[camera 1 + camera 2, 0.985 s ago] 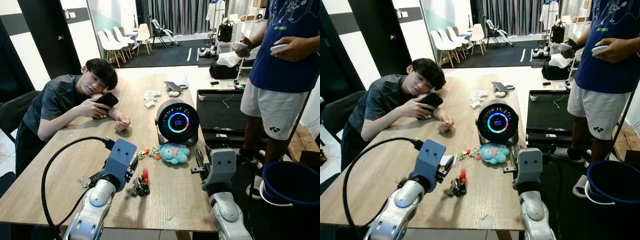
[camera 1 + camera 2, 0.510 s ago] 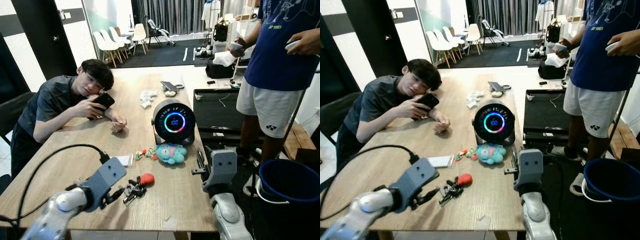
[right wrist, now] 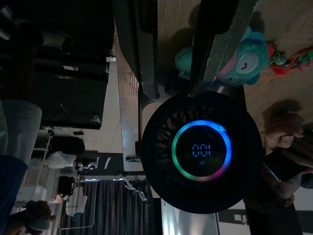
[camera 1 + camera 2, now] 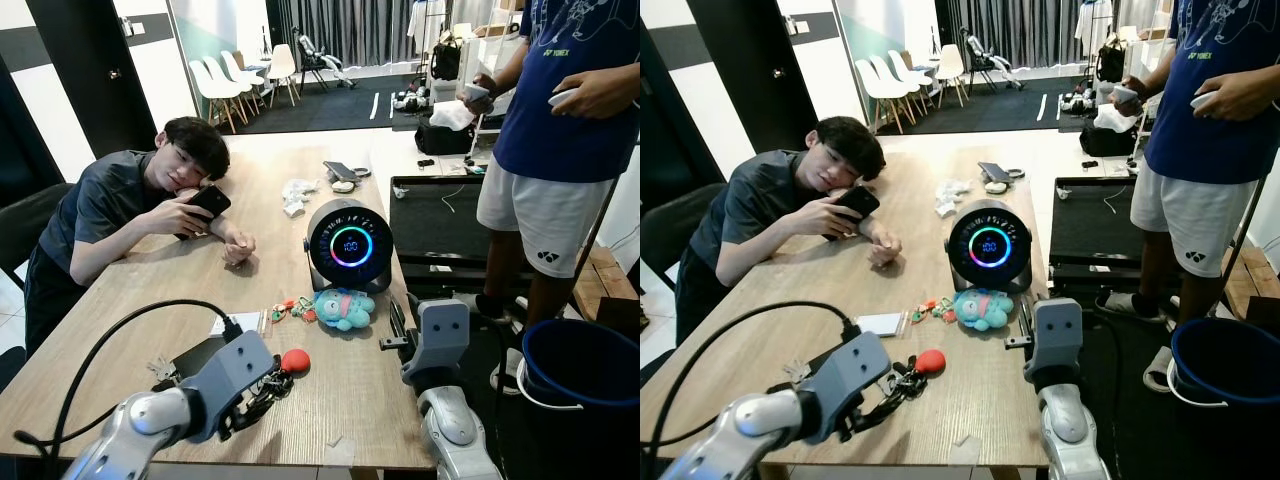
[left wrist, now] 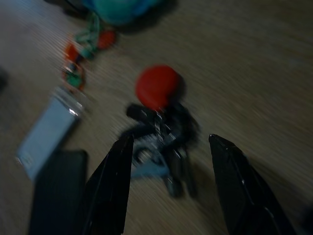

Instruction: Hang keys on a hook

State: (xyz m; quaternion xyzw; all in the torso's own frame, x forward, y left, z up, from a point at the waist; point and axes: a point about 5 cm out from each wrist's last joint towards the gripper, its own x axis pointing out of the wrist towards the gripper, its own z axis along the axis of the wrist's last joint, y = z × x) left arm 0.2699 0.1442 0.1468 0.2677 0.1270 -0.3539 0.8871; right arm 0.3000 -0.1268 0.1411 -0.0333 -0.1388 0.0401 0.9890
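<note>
The dark keys are in a loose heap against the red ball (image 4: 295, 361). The whole heap (image 5: 164, 134) will hang down when I lift the key ring.
A bunch of dark keys (image 4: 272, 380) with a red ball fob (image 4: 294, 360) lies on the wooden table (image 4: 350, 400) near its front edge. My left gripper (image 4: 252, 402) is low over the table just on the near left of the bunch. In the left wrist view its two black fingers (image 5: 110, 186) stand open, and the keys (image 5: 164, 137) and red ball (image 5: 157, 87) lie just beyond the fingertips, blurred. My right gripper (image 4: 398, 318) is held up at the table's right edge, open and empty, pointing at the round device.
A round black device with a glowing ring (image 4: 348, 245) and a teal plush toy (image 4: 342, 308) stand behind the keys. A white card (image 4: 235, 323) and a black flat object (image 4: 195, 355) lie to the left. One person (image 4: 150, 200) leans on the table; another (image 4: 560, 120) stands right, beside a blue bucket (image 4: 580, 365).
My left arm has come down from above the keys, swung left, and now reaches low with the gripper at the bunch. The keys and red ball have shifted slightly. The right arm stayed put.
</note>
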